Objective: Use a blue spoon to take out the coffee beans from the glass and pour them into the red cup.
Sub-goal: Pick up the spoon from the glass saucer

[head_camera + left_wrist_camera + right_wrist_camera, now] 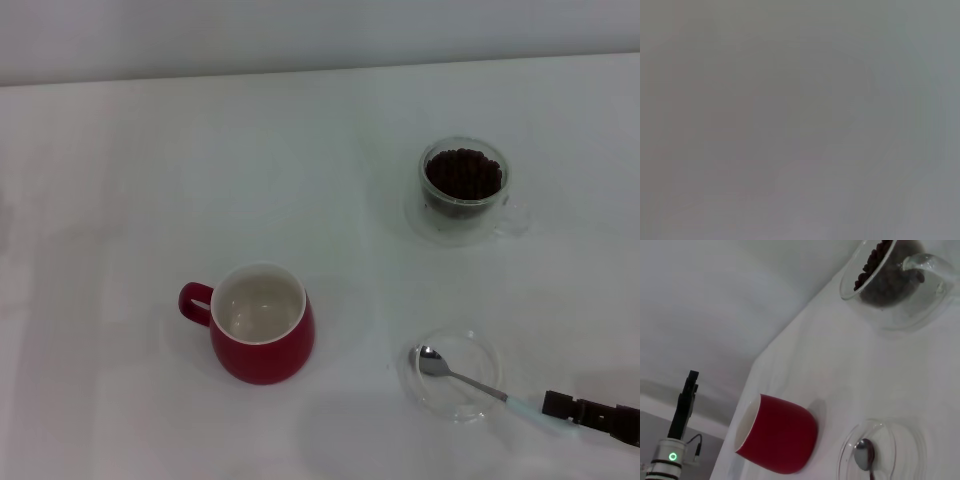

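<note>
Next, my right gripper opens and moves onto the pale handle before scooping, because its fingers are beside the handle's end, on the glass's side.
The blue spoon lies with its silver bowl in a shallow clear dish, its pale handle pointing to the front right over the dish's rim. My right gripper reaches in from the front right corner, its dark tip right at the handle's end. The glass heaped with coffee beans stands at the back right. The red cup, white inside with nothing in it, stands left of the dish, handle to the left. The right wrist view shows the cup, glass, spoon bowl and, far off, my left gripper held upright.
The white table runs back to a pale wall. The left wrist view is a plain grey blur with nothing to make out.
</note>
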Robot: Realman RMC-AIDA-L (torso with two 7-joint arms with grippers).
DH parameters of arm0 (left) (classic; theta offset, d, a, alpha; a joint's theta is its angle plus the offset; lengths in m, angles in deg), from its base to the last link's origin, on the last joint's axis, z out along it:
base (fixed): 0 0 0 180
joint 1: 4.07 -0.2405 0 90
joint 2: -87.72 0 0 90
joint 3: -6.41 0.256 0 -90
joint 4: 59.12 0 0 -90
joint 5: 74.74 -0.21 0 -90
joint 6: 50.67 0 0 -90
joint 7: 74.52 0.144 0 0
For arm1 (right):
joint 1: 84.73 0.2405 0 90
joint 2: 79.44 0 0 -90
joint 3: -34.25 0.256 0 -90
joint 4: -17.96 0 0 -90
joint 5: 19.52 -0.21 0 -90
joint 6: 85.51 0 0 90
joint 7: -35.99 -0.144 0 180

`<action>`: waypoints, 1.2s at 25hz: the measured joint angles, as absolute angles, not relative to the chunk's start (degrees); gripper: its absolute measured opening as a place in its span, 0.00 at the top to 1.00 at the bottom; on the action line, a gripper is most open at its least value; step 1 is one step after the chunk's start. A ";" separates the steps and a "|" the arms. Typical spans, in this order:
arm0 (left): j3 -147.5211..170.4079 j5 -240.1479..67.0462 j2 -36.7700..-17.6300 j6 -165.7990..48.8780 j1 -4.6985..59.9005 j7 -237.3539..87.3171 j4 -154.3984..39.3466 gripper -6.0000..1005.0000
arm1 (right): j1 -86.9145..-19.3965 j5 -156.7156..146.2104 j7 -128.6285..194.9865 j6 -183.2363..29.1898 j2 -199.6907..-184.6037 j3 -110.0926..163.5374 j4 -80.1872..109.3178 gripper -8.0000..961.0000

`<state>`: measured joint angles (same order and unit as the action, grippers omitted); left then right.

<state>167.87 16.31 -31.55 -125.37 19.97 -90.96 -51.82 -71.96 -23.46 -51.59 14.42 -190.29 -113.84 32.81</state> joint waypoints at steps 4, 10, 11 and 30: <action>167.87 16.31 -31.55 -125.37 20.18 -90.95 -51.83 0.21 | -71.98 -23.39 -51.99 14.42 -190.23 -113.85 32.81 0.74; 167.87 16.31 -31.56 -125.37 20.42 -90.96 -51.90 0.21 | -71.99 -23.37 -51.41 14.42 -190.17 -113.84 32.81 0.73; 167.87 16.31 -31.56 -125.37 20.42 -90.96 -51.90 0.21 | -71.99 -23.37 -51.29 14.39 -190.16 -113.85 32.81 0.72; 167.87 16.31 -31.64 -125.38 20.54 -90.95 -51.91 0.21 | -72.70 -23.01 -51.64 14.52 -190.20 -114.77 32.86 0.47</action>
<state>167.87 16.31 -31.64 -125.38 20.54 -90.95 -51.91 -72.70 -23.01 -51.64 14.52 -190.20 -114.77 32.86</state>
